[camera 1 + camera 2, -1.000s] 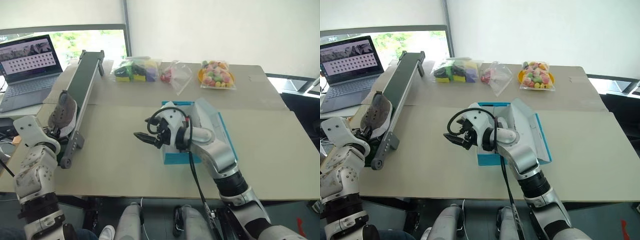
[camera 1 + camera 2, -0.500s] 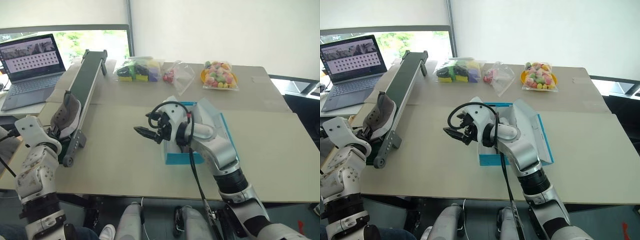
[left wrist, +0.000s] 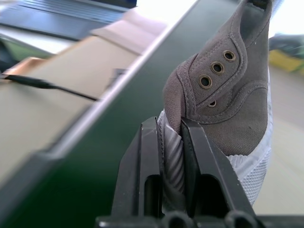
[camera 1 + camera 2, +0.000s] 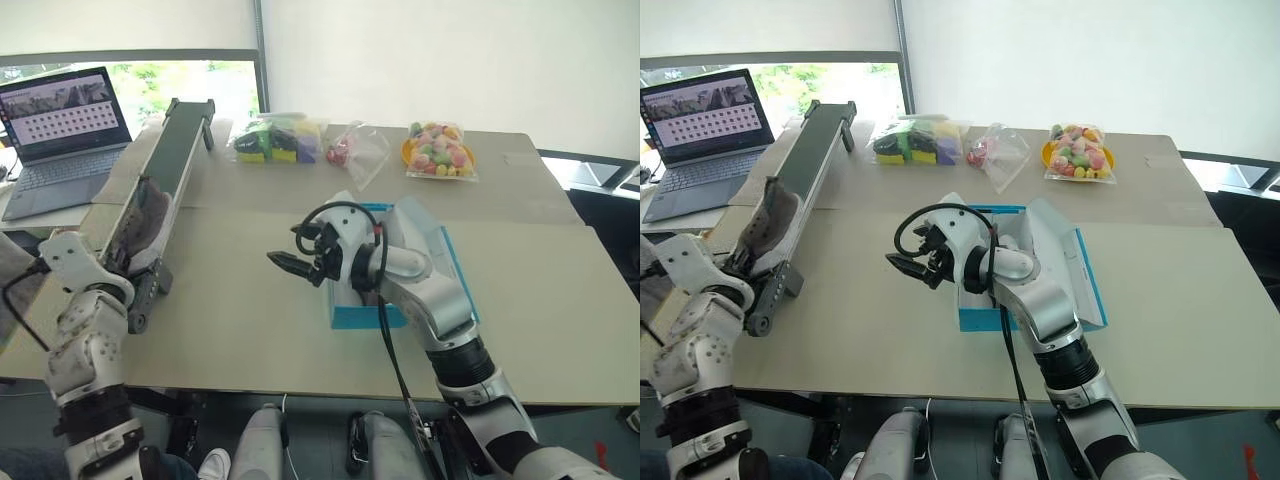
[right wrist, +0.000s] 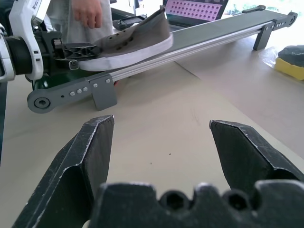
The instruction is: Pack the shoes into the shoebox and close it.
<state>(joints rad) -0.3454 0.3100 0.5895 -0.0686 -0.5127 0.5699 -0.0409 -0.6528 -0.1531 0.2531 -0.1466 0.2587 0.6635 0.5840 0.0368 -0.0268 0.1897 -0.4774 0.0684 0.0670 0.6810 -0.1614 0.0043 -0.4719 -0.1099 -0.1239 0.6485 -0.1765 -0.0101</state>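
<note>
The lid (image 4: pixel 428 222) tilts outward from the shoebox's long side (image 4: pixel 396 220), so it will swing over and cover the shoes when the robot pushes it.
A grey canvas shoe (image 4: pixel 146 214) with a white sole lies tilted at the near end of the green conveyor (image 4: pixel 172 158). My left gripper (image 3: pixel 171 126) is shut on the shoe's (image 3: pixel 228 95) toe, one finger on each side. The turquoise shoebox (image 4: pixel 362 316) stands open mid-table, its lid (image 4: pixel 452 262) leaning off to the right. My right gripper (image 4: pixel 284 265) hangs open above the table just left of the box, pointing toward the conveyor with nothing between its fingers. My right arm hides the box's inside.
A laptop (image 4: pixel 60 118) sits at the far left beside the conveyor. Clear bags of colourful items (image 4: pixel 274 140) (image 4: pixel 437 150) and a smaller bag (image 4: pixel 356 150) lie along the table's far edge. A person's hand (image 5: pixel 88 12) shows behind the conveyor's near end.
My left gripper has closed on the shoe's toe and shifted slightly toward the table, moving the shoe along with it. The right arm has not moved.
</note>
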